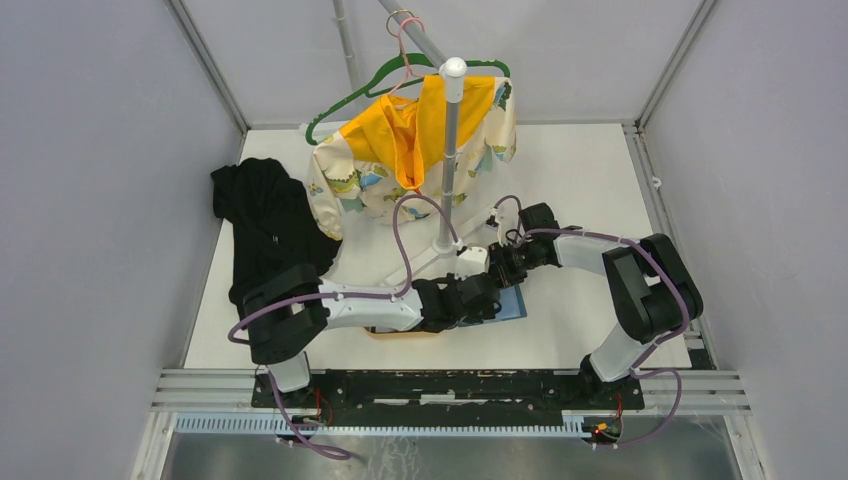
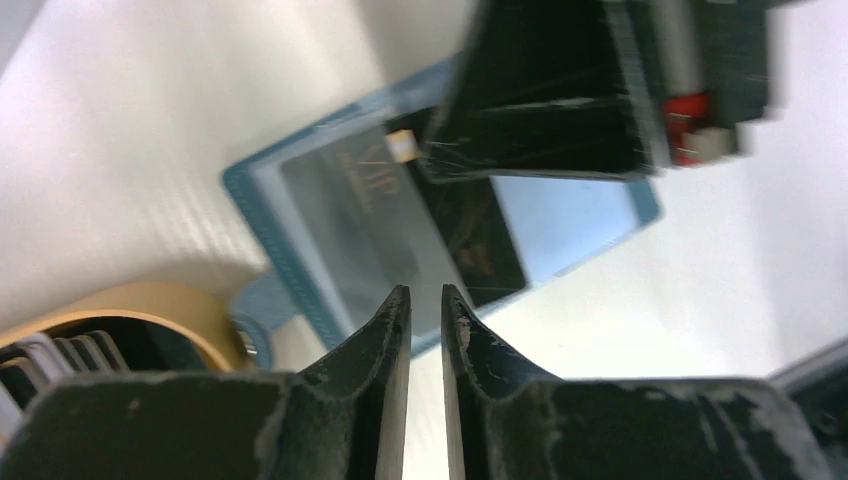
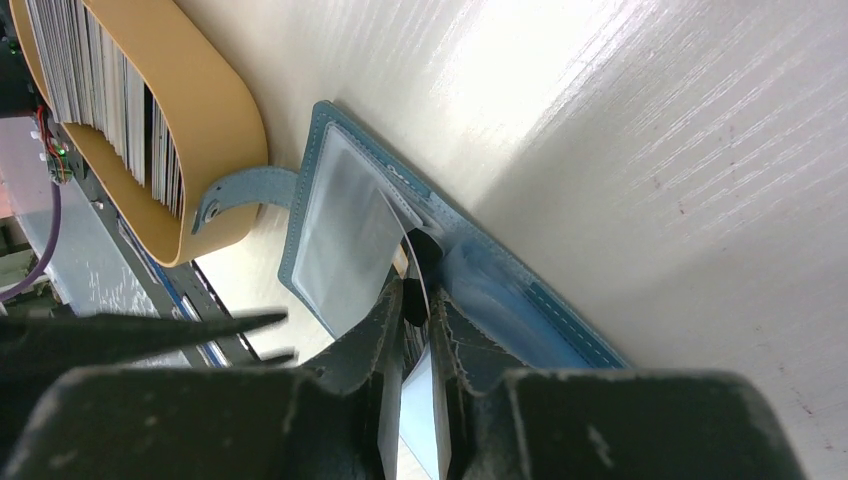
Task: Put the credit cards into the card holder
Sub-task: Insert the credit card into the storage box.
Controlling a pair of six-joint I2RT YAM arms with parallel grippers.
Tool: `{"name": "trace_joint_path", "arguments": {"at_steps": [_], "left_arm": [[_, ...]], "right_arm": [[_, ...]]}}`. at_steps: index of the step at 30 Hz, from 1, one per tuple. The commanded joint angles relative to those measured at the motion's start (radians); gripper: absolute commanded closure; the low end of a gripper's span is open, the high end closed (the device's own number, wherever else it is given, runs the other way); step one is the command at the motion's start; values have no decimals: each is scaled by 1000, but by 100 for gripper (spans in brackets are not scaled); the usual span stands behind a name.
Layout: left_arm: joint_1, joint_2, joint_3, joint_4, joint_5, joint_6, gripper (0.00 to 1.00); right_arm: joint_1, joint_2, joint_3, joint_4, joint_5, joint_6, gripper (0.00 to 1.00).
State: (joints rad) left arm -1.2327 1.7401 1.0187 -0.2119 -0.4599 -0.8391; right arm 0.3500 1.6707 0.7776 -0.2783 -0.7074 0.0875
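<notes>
I should use my left gripper to push the card's exposed edge [image 2: 506,235] deeper before getting another card, because the dark VIP card sticks out past the clear sleeve's opening [image 2: 434,222].
The teal-blue card holder [image 1: 512,303] lies open and flat on the white table, its paler inside [image 2: 590,215] facing up. A dark credit card [image 2: 490,250] marked VIP lies in its clear sleeve. My left gripper [image 2: 425,292] hovers just over the holder's near edge, jaws a narrow gap apart with nothing between them. My right gripper [image 3: 418,292] stands over the holder's fold [image 3: 560,320], slightly open, with a thin clear sleeve flap between its fingers. More credit cards [image 3: 90,70] stand on edge in the tan tray [image 3: 210,110].
The tan tray [image 1: 400,333] sits under my left forearm, touching the holder's strap tab [image 3: 245,190]. A clothes rack pole [image 1: 450,150] with a yellow garment [image 1: 420,140] stands just behind the grippers. Black cloth [image 1: 265,220] lies at the left.
</notes>
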Motion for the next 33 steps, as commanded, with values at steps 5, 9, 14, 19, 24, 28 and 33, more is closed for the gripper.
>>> {"name": "trace_joint_path", "arguments": {"at_steps": [5,9,14,19,24,28,33], "left_arm": [[-71,11,120,97,32,65,79],[-72,86,189,83,-37,44,89],[-72,168,270,39,-113,33,91],[-73,221,301,23,-168,10,92],[-73,261,321,8,-225,-9,92],[-72,298,360,-28,-251,-22,91],[-72,312,372,-99,-307,-95,85]], "right_arm": [[10,38,-5,-39,78,-53,80],[9,39,-5,-40,80,-55,80],[7,41,-3,-41,79,-58,80],[7,43,-3,-43,79,-57,80],[7,44,-3,-43,75,-59,80],[7,45,-3,-43,74,-59,79],[7,44,-3,-43,72,-60,77]]}}
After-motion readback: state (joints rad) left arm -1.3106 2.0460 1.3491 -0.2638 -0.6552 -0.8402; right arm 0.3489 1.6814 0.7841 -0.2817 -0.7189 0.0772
